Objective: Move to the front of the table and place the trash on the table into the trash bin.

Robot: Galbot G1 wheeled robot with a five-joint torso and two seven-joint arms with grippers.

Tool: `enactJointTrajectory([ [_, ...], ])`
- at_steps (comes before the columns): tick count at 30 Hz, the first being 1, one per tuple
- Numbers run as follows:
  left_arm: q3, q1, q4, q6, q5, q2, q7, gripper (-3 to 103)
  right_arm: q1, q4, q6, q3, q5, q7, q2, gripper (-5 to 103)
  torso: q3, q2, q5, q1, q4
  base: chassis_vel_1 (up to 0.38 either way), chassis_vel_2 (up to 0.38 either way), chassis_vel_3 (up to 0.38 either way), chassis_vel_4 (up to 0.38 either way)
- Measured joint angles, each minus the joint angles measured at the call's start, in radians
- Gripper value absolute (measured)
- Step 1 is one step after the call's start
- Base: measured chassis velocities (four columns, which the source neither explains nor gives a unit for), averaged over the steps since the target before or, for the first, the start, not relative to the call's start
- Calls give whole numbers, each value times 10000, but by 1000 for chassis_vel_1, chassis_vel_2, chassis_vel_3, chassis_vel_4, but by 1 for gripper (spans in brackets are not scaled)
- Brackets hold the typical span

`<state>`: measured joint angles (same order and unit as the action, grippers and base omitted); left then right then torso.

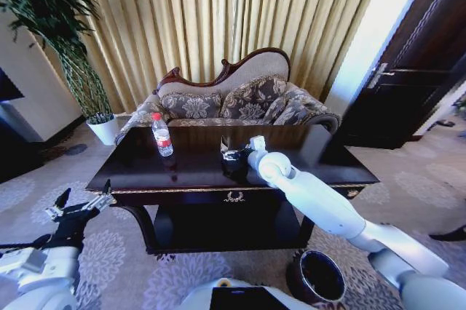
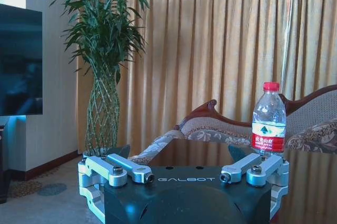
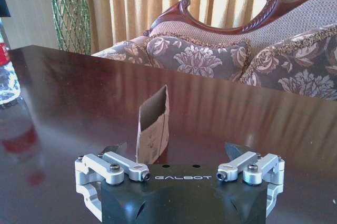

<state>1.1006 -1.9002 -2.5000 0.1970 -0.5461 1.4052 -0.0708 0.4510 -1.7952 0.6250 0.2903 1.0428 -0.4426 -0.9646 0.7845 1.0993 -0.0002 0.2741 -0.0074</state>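
My gripper will squeeze the scrap point(image 3: 153, 139) nearly flat yet leave it upright when I grip and lift, since the scrap's thin sides stand apart around an open top point(image 3: 154, 109).
The clear bottle point(image 1: 162, 135) with a red label stands upright on the left half of the dark glossy table point(image 1: 328, 159). My right gripper point(image 1: 234, 154) reaches over the middle of the table top. In the right wrist view it point(image 3: 176, 149) is open just above the table point(image 3: 253, 113), and a small brown cardboard-like scrap point(image 3: 153, 129) stands upright just beyond its fingers, nearer one finger and untouched. The bottle point(image 3: 7, 79) shows at that view's edge. My left gripper point(image 1: 86, 195) hangs open and empty off the table's left front corner, with the bottle point(image 2: 269, 120) far ahead of it point(image 2: 179, 153).
The round dark trash bin point(image 1: 320, 275) sits on the carpet below the table's right front, beside my right arm. A white plant pot point(image 1: 104, 129) stands off the table's far left corner, a patterned sofa point(image 1: 233, 99) behind the table and a dark door point(image 1: 415, 70) at right.
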Motion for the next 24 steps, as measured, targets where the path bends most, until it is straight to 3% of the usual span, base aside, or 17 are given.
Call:
enactJointTrajectory([
  [2, 22, -5, 0, -17, -6, -1, 0, 100, 43, 40, -4, -2, -4, 8, -11, 103, 0, 0, 0, 0, 0, 0, 0, 0, 0],
  [8, 15, -10, 0, -44, -7, 21, 1, 100, 144, 50, -13, -34, -32, 73, -14, 90, 0, 0, 0, 0, 0, 0, 0, 0, 0],
  [12, -14, -11, 0, -44, -7, 34, 0, 100, 230, -1, -51, -128, -128, 135, 26, 68, 0, 0, 0, 0, 0, 0, 0, 0, 0],
  [13, -14, -11, 0, -44, -7, 34, 0, 100, 230, -1, -51, -128, -128, 135, 26, 68, 0, 0, 0, 0, 0, 0, 0, 0, 0],
  [15, -33, -11, 0, -44, -1, 36, 1, 100, 256, -24, -82, -178, -153, 156, 45, 57, 1, 0, 0, 0, -1, 0, 0, 0, 0],
  [17, -38, -11, 0, -44, 3, 38, 1, 100, 267, -37, -91, -202, -158, 164, 51, 57, 0, 0, 0, 0, 0, 0, 0, 0, 0],
  [24, -64, -37, 0, -44, 39, 41, 10, 100, 373, -150, -190, -274, -275, 376, 149, 30, 0, 0, 0, 0, 0, 0, 0, 0, 0],
])
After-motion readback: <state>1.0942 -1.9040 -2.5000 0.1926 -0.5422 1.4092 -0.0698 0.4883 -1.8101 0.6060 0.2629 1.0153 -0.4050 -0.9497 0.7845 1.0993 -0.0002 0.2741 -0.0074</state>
